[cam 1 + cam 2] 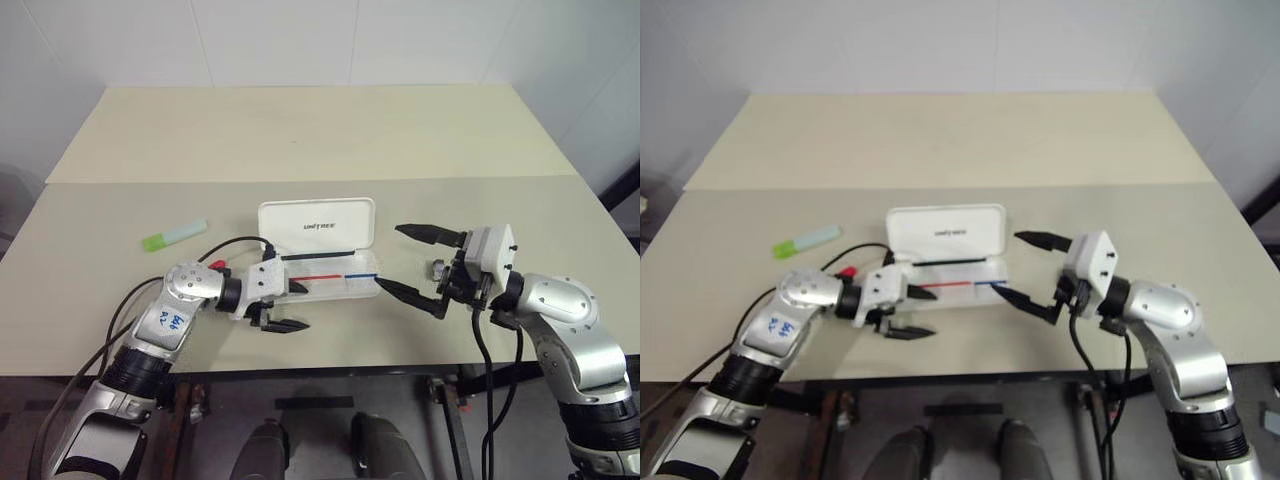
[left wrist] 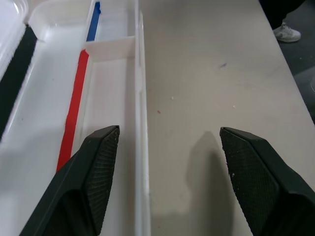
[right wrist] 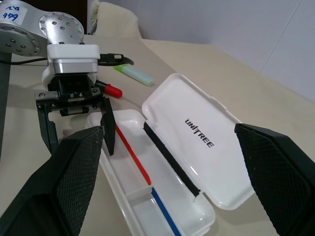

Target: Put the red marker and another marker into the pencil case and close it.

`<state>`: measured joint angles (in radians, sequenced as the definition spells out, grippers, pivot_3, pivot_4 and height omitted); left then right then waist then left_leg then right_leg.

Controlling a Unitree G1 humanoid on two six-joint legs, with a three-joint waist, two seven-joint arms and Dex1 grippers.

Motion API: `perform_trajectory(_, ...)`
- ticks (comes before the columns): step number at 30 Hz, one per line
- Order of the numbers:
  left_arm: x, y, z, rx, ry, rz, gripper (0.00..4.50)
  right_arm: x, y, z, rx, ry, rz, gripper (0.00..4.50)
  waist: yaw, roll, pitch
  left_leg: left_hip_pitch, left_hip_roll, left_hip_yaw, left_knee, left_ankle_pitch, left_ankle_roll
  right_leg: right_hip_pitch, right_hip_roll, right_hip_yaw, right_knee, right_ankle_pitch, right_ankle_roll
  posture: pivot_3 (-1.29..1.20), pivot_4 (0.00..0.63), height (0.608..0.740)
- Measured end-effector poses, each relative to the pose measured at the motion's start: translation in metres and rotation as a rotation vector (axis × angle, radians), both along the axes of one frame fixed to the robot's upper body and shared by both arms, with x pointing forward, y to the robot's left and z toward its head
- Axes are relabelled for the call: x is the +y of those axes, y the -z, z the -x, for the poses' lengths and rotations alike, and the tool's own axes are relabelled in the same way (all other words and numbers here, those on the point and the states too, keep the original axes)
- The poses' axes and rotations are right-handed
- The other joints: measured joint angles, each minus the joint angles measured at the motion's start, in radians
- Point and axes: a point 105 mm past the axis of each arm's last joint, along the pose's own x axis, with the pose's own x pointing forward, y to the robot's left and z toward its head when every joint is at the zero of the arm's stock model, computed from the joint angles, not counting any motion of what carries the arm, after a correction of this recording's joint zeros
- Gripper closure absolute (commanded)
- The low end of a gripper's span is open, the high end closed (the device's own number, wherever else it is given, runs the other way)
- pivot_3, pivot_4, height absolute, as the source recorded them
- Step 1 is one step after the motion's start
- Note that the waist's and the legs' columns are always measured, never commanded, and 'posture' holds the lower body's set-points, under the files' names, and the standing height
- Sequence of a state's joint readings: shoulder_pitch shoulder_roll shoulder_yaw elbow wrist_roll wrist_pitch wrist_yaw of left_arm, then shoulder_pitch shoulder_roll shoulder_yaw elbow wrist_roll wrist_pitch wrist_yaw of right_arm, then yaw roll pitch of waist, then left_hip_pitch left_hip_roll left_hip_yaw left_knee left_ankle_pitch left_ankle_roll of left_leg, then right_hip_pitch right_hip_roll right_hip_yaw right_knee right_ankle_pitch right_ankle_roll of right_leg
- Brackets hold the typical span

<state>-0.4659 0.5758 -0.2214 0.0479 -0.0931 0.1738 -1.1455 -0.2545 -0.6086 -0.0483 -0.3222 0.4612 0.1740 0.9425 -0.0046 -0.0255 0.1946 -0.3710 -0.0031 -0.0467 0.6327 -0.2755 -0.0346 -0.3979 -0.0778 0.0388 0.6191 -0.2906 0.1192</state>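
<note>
I see that the long channel (image 1: 326,266) behind the red-and-blue stripe is undivided. I expect the red marker (image 1: 219,265) to lie flat lengthwise there when I lower it in.
The pencil case (image 1: 330,283) lies open in the middle of the table, its white lid (image 1: 317,222) folded back and a red-and-blue stripe along the tray. The red marker's red end (image 1: 217,265) pokes out on the table beside my left wrist, outside the case; its barrel is hidden. The other marker (image 1: 174,236), pale green, lies on the table to the left. My left gripper (image 1: 297,306) is open at the case's left end, one finger over the tray and one in front of its wall. My right gripper (image 1: 392,257) is open at the right end, holding nothing.
A black cable (image 1: 235,243) loops from my left wrist across the table between the green marker and the case. The beige table (image 1: 300,130) stretches far behind the case, with a seam across it. The front edge runs close below both grippers.
</note>
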Motion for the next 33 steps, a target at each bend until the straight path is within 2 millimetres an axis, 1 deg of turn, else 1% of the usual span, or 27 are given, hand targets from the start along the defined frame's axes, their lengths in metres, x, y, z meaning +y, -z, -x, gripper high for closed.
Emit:
perform_trajectory(2, 0.0, -0.001, 0.0, -0.024, -0.013, 0.032, 1.02, 0.0, 0.001, -0.001, 0.007, -0.001, -0.004, 0.0, 0.002, 0.0, 0.0, 0.0, 0.0, 0.0, 0.0, 0.0, 0.0, 0.0, 0.0, 0.0, 0.0, 0.0, 0.0, 0.0, 0.15, 0.74)
perform_trajectory(6, 0.001, -0.011, -0.002, -0.1, -0.038, 0.115, 1.02, 0.002, 0.001, -0.001, 0.009, -0.007, -0.012, 0.0, 0.002, 0.0, 0.0, 0.0, 0.0, 0.0, 0.0, 0.0, 0.0, 0.0, -0.001, 0.0, 0.0, 0.0, 0.0, 0.0, 0.15, 0.74)
perform_trajectory(11, 0.011, -0.018, 0.0, -0.169, -0.085, 0.212, 1.02, 0.003, 0.003, -0.001, 0.014, -0.011, -0.018, 0.0, 0.0, 0.0, 0.0, 0.0, 0.0, 0.0, 0.0, 0.0, 0.0, 0.0, -0.001, 0.0, -0.001, 0.0, 0.0, 0.0, 0.15, 0.74)
perform_trajectory(13, 0.018, -0.024, 0.005, -0.184, -0.119, 0.277, 1.02, 0.004, 0.003, -0.001, 0.017, -0.023, -0.018, 0.0, -0.002, 0.0, 0.0, 0.0, 0.001, 0.0, -0.001, 0.0, -0.001, 0.0, -0.001, 0.0, -0.001, 0.0, -0.001, 0.0, 0.15, 0.74)
perform_trajectory(16, 0.033, -0.032, 0.017, -0.196, -0.173, 0.355, 1.02, 0.007, 0.004, -0.003, 0.036, -0.059, -0.028, 0.0, -0.003, 0.0, 0.0, 0.0, 0.004, 0.0, -0.002, -0.001, -0.001, 0.0, -0.001, -0.001, -0.001, -0.001, -0.001, 0.0, 0.15, 0.74)
perform_trajectory(19, 0.051, -0.035, 0.026, -0.184, -0.236, 0.369, 1.02, 0.012, -0.004, 0.001, 0.029, -0.131, -0.053, 0.0, 0.0, 0.001, 0.001, 0.0, 0.004, 0.0, -0.001, -0.001, -0.001, 0.0, -0.001, -0.001, -0.001, -0.001, -0.001, 0.0, 0.15, 0.74)
perform_trajectory(22, 0.07, -0.037, 0.034, -0.177, -0.318, 0.379, 1.02, 0.013, -0.01, 0.007, 0.024, -0.209, -0.034, 0.0, 0.0, 0.001, 0.001, 0.0, 0.005, 0.0, -0.002, -0.001, -0.001, 0.0, -0.002, -0.001, -0.002, -0.001, -0.001, 0.0, 0.15, 0.74)
perform_trajectory(28, 0.106, -0.046, 0.037, -0.223, -0.478, 0.379, 1.02, 0.016, -0.01, 0.017, 0.034, -0.329, 0.048, 0.0, 0.001, 0.001, 0.001, 0.0, 0.005, -0.001, -0.002, -0.001, -0.001, 0.0, -0.002, -0.002, -0.003, -0.001, -0.002, 0.0, 0.15, 0.74)
perform_trajectory(31, 0.136, -0.046, 0.03, -0.264, -0.63, 0.353, 1.02, 0.012, -0.003, 0.014, 0.061, -0.332, 0.079, 0.0, 0.001, 0.001, 0.001, 0.001, 0.004, 0.0, -0.003, -0.001, -0.001, 0.0, -0.002, -0.002, -0.003, -0.001, -0.003, 0.0, 0.15, 0.74)
perform_trajectory(33, 0.147, -0.041, 0.026, -0.271, -0.695, 0.33, 1.02, 0.011, 0.0, 0.013, 0.067, -0.328, 0.085, 0.0, 0.001, 0.001, 0.001, 0.0, 0.004, 0.0, -0.003, -0.001, -0.001, 0.0, -0.002, -0.002, -0.003, -0.001, -0.003, 0.0, 0.15, 0.74)
